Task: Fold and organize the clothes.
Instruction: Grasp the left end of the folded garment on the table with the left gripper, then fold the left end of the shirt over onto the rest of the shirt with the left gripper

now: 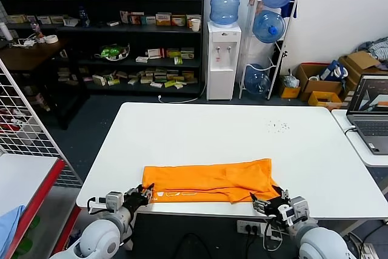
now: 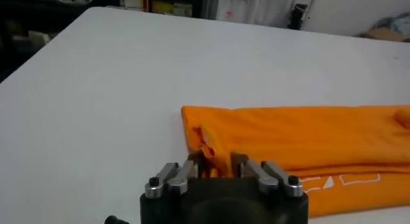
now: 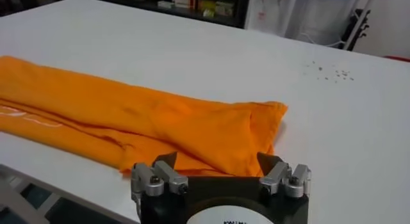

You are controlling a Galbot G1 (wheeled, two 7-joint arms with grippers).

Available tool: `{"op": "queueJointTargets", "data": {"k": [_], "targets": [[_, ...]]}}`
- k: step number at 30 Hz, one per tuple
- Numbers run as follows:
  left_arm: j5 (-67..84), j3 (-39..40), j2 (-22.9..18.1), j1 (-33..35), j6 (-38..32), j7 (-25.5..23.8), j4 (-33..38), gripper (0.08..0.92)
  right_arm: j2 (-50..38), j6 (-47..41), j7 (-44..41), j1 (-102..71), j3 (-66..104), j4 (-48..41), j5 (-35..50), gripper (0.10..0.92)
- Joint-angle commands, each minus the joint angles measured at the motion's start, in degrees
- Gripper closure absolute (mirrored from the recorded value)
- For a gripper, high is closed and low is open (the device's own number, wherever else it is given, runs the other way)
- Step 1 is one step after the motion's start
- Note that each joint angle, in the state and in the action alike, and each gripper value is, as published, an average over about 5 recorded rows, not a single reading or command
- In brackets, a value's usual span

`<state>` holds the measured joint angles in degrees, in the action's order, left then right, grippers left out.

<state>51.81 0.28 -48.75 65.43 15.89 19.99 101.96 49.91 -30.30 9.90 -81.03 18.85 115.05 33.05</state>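
The orange T-shirt's strip is lying loose at my open right gripper [image 1: 263, 181]. Next, my left gripper picks up the strip's pinched end and folds it back over the strip [image 1: 203, 178].
The clothes are one bright orange T-shirt [image 1: 209, 181], folded into a long strip along the front edge of the white table [image 1: 200, 131]. My left gripper [image 1: 145, 193] is at the strip's front left corner. In the left wrist view the gripper [image 2: 222, 158] has its fingers drawn close together with a bunched bit of the shirt [image 2: 295, 139] pinched between them. My right gripper [image 1: 265, 201] is at the front right end. In the right wrist view it [image 3: 218, 161] stands wide open, its fingertips [image 3: 168, 160] on either side of the shirt's [image 3: 160, 120] near edge, gripping nothing.
A laptop [image 1: 371, 113] sits on a side table at the right. A wire rack [image 1: 24, 119] and a red-edged table with a light blue cloth [image 1: 7, 225] stand at the left. Dark specks [image 1: 279, 127] dot the far right of the table. A water dispenser [image 1: 223, 59] stands behind.
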Motion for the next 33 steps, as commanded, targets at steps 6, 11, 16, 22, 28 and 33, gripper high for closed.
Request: {"op": "queueJointTargets", "data": {"k": [6, 11, 16, 22, 28, 33], "targets": [[0.38, -1.84, 0.54, -1.06, 0.02, 0.35, -0.90, 0.825, 0.30, 2.01, 0.35, 0.21, 0.24, 0.18, -1.04, 0.203], [-0.25, -5.35, 4.51, -2.19, 0.13, 1.74, -2.68, 0.872, 0.75, 3.97, 1.04, 1.62, 0.44, -0.11, -1.05, 0.203], [-1.60, -9.09, 10.16, -4.45, 0.19, 2.74, -7.39, 0.872, 1.16, 4.43, 1.33, 2.69, 0.10, -0.26, -1.13, 0.203], [-3.68, -11.61, 14.95, -5.23, -1.11, 2.80, -6.66, 0.872, 1.70, 4.89, 1.24, 3.94, -0.58, -0.97, -1.79, 0.203], [-1.49, -8.72, 12.93, -3.60, 1.34, 4.64, 5.90, 0.872, 2.60, 6.91, 1.29, 4.61, -1.11, -2.68, -4.10, 0.203], [0.97, -4.51, 9.52, -1.29, 2.61, 5.46, 11.88, 0.872, 2.99, 8.93, 1.57, 4.40, -0.24, -3.48, -5.14, 0.203]]}}
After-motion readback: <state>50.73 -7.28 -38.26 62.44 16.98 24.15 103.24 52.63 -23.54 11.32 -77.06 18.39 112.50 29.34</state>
